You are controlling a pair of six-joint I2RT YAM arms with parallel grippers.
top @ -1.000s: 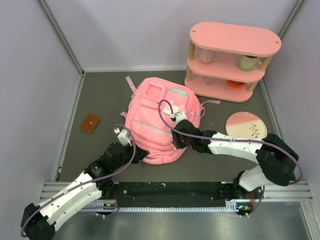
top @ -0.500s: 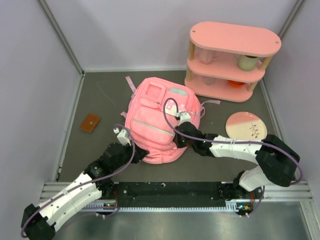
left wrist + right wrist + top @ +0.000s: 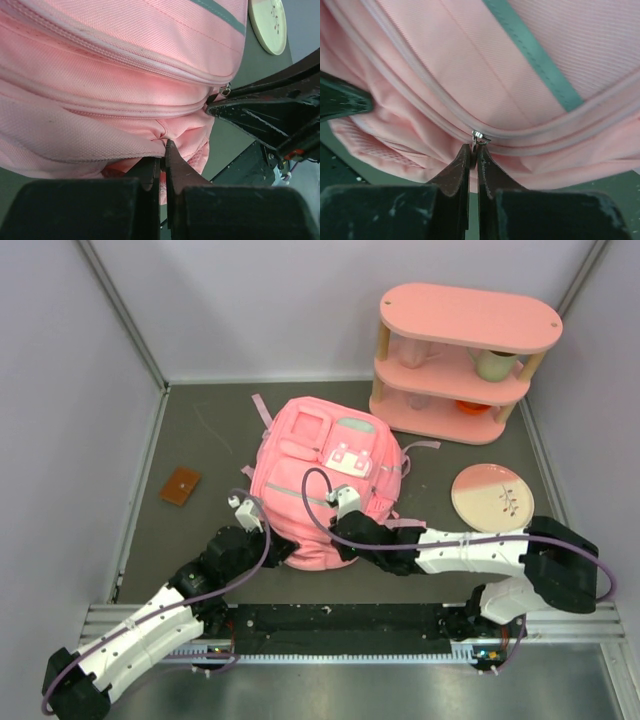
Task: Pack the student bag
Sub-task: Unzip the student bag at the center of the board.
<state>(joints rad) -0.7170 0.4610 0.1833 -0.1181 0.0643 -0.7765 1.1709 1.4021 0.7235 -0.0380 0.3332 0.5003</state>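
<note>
My left gripper is holding the fabric fold [image 3: 142, 143] in place. My right gripper should continue to pull the zipper pull along the main zipper until it goes around the bag's corner [image 3: 264, 497].
The student bag [image 3: 310, 470], a large pink backpack with mint and white trim and a grey stripe, lies flat in the middle of the table. My left gripper [image 3: 283, 552] is at its near left edge, shut on a fold of the bag's fabric [image 3: 162, 142]. My right gripper [image 3: 345, 530] is at the bag's near side, shut on the metal zipper pull [image 3: 478, 137] of the main zipper. The right gripper also shows in the left wrist view [image 3: 212, 107], beside the zipper slider [image 3: 226, 90].
A pink oval shelf unit [image 3: 465, 360] with cups stands at the back right. A pink plate [image 3: 492, 491] lies on the table right of the bag. A small brown square item [image 3: 180, 485] lies at the left. Grey walls enclose the table.
My right gripper has moved along the bag's near edge toward the left and nearer, carrying the zipper pull with it. The left gripper has stayed put on the fabric.
</note>
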